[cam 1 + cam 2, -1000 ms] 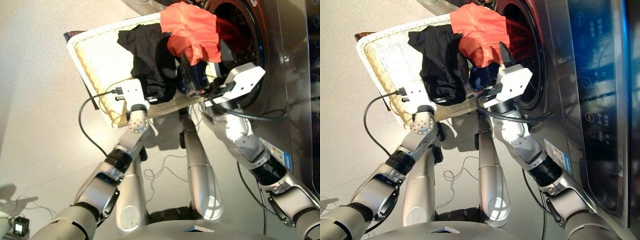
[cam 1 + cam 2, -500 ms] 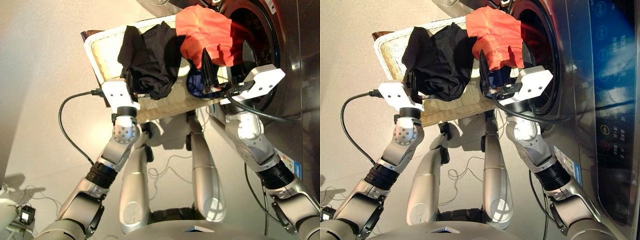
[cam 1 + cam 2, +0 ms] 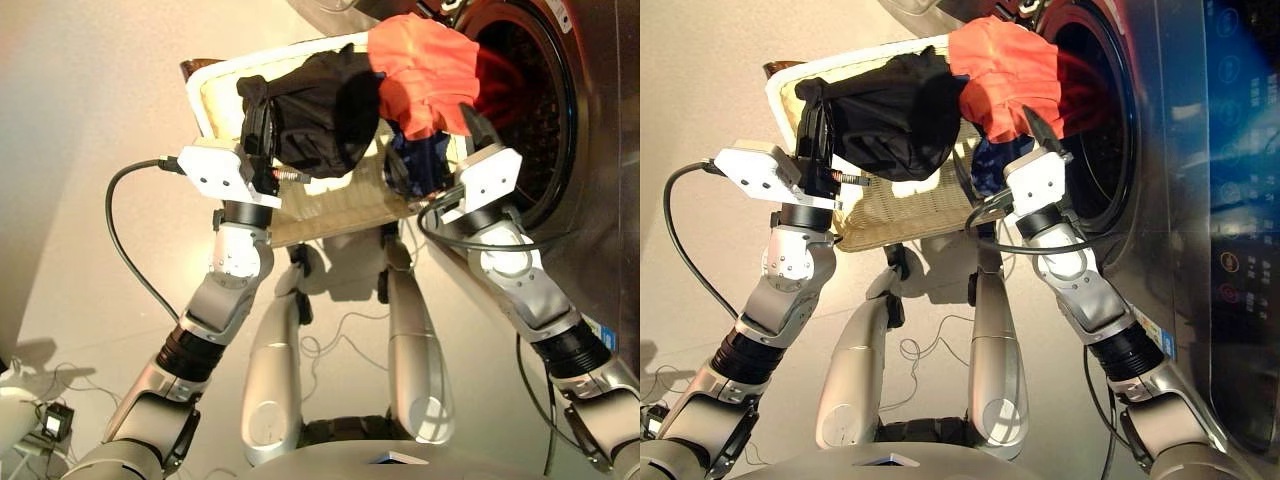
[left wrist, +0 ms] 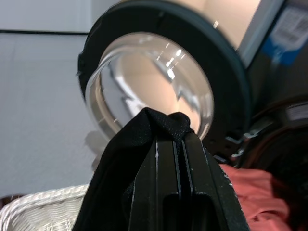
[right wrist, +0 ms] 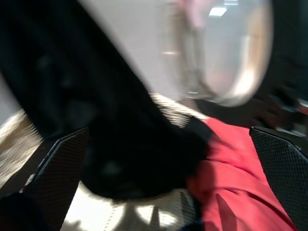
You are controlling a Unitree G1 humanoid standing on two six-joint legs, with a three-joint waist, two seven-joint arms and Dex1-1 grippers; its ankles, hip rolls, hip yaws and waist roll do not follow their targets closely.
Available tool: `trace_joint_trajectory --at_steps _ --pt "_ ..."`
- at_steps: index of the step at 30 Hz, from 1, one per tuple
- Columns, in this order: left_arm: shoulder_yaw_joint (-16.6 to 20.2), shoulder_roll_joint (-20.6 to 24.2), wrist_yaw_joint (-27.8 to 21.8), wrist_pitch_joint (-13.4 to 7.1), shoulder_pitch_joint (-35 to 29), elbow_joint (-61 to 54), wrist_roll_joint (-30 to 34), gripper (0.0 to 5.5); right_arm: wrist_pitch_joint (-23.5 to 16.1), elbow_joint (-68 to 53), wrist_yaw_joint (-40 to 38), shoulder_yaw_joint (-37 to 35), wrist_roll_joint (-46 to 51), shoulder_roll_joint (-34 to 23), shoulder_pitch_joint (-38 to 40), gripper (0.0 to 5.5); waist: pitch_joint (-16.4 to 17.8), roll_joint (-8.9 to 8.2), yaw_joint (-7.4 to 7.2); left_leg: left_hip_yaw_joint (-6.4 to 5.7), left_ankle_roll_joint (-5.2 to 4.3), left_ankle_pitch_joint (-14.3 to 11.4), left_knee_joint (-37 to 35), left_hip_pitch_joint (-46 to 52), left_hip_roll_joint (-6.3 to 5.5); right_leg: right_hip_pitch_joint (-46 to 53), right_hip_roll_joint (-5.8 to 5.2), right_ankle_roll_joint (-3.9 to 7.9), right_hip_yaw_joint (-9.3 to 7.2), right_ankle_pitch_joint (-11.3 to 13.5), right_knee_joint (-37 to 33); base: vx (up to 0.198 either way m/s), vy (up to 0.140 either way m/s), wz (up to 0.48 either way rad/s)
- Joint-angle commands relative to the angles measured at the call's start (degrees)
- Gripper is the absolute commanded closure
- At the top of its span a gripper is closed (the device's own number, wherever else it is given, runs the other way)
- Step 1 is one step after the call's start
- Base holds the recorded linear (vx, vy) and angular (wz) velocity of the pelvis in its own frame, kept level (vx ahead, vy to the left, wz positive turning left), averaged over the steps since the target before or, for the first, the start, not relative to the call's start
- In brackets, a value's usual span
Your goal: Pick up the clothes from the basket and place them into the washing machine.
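Observation:
The orange-red garment [image 3: 425, 75] lies loosely over the dark blue garment [image 3: 420, 162], so it will come away and the blue one will stay behind when I lift it.
My left gripper [image 3: 258, 135] is shut on the black garment [image 3: 320, 115] and holds it bunched above the basket [image 3: 330, 210]. In the left wrist view the cloth [image 4: 144, 139] wraps the closed fingers [image 4: 166, 183]. The orange-red garment [image 3: 420, 65] drapes from the basket's far corner over the rim of the washing machine's drum hole [image 3: 530, 100]. The dark blue garment [image 3: 425, 160] lies under it at the basket's right edge. My right gripper [image 3: 435, 150] is open beside the blue garment, holding nothing; its fingers [image 5: 57, 168] stand wide apart.
The washing machine's round glass door [image 4: 149, 86] stands open beyond the basket. A black cable [image 3: 125, 240] loops from the left wrist down along the arm. The machine's dark glossy front [image 3: 1230, 200] stands close at the right.
My left gripper has lifted the black garment up off the basket and away from the machine. The right wrist has turned and its fingers now point up beside the blue garment. The camera has shifted.

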Motion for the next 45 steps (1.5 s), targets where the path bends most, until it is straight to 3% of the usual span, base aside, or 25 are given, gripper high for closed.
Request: trace_joint_trajectory --at_steps 1,7,14,26,37,45 --pt "0.9 2.1 -4.1 -3.3 2.1 -9.9 -2.1 5.5 -0.3 -5.0 4.9 3.7 0.9 -9.7 -5.6 0.0 -4.5 1.12 -0.46 -0.63 -5.87 0.8 1.2 -0.3 1.52 5.7 -2.62 6.74 -1.92 1.6 -3.9 0.0 0.0 0.0" --pt "0.3 2.0 -7.3 -2.6 2.3 -11.3 -4.9 5.5 2.5 -2.0 7.5 9.4 -0.2 -6.6 -12.6 0.0 -6.6 1.93 0.51 -0.66 -5.53 1.4 -0.7 2.4 0.02 8.8 -3.9 6.93 -2.37 2.5 -6.1 0.0 0.0 0.0" --pt "-0.7 0.8 -8.5 -2.2 2.0 -12.3 -7.3 5.5 3.2 0.0 7.6 11.3 -0.4 -1.8 -16.5 0.0 -8.0 2.48 1.33 -0.97 -4.93 1.2 -1.2 4.1 -0.79 10.8 -4.67 6.98 -2.82 2.5 -7.0 0.0 0.0 0.0" --pt "-1.2 -1.2 -7.3 -1.7 1.8 -13.5 -9.7 5.5 2.8 6.4 2.0 10.1 -5.0 4.6 -21.4 0.0 -8.0 3.23 2.35 -1.14 -4.63 1.3 -0.7 3.6 -0.54 10.7 -4.76 6.76 -2.51 2.1 -6.9 0.0 0.0 0.0" --pt "-2.7 -2.6 -6.7 -2.0 0.1 -13.2 -11.0 5.5 3.9 22.3 -1.9 11.3 -7.4 11.2 -25.0 0.0 -7.7 3.87 3.46 -1.2 -4.57 1.4 -0.2 3.0 -0.16 10.1 -4.82 6.49 -2.13 1.8 -6.5 0.0 0.0 0.0" --pt "-3.6 -3.3 -6.7 -1.7 -1.1 -12.8 -10.8 5.5 5.3 29.8 0.7 14.1 -6.5 15.1 -26.3 0.0 -7.6 4.02 3.97 -1.17 -4.47 1.3 -0.3 3.0 -0.28 10.0 -4.74 6.41 -2.04 1.7 -6.4 0.0 0.0 0.0"
